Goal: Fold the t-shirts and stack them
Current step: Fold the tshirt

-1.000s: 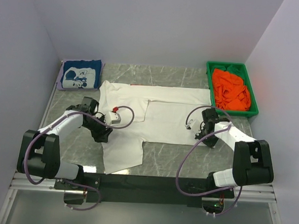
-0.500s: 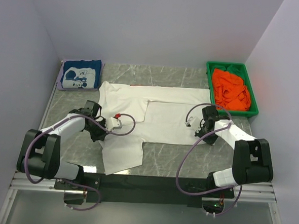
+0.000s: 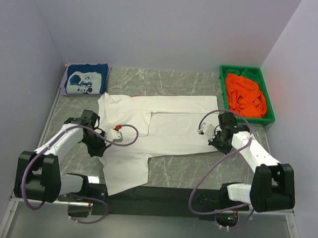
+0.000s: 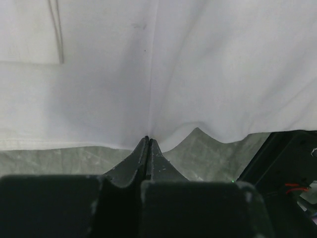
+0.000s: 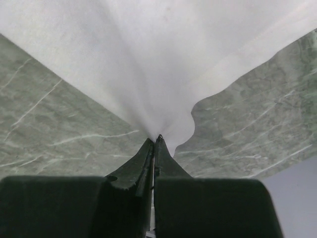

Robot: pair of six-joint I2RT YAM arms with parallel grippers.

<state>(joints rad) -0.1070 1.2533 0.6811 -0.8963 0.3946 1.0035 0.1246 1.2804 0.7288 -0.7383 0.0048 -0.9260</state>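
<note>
Both grippers pinch the white t-shirt's near side (image 3: 170, 152) at opposite ends, so the robot's left gripper should now carry it toward the t-shirt's far edge (image 3: 117, 97) and let go there.
A white t-shirt (image 3: 169, 125) lies spread across the middle of the table, one part hanging over the near edge. My left gripper (image 3: 98, 147) is shut on its left hem; the left wrist view shows the fingertips (image 4: 148, 141) pinching the cloth (image 4: 148, 74) into a ridge. My right gripper (image 3: 218, 144) is shut on the shirt's right near corner, and cloth (image 5: 148, 49) fans out from that pinch (image 5: 157, 139). A folded navy t-shirt (image 3: 86, 79) with a white graphic lies at the back left. An orange t-shirt (image 3: 245, 96) fills the green bin.
The green bin (image 3: 224, 85) stands at the back right against the wall. Grey marble table (image 3: 188, 169) shows in front of the shirt. The black base rail (image 3: 160, 194) runs along the near edge. Walls close in left, right and behind.
My left gripper has shut on the shirt's left hem. My left arm has drawn the shirt to the left and nearer, so more cloth hangs over the front edge.
</note>
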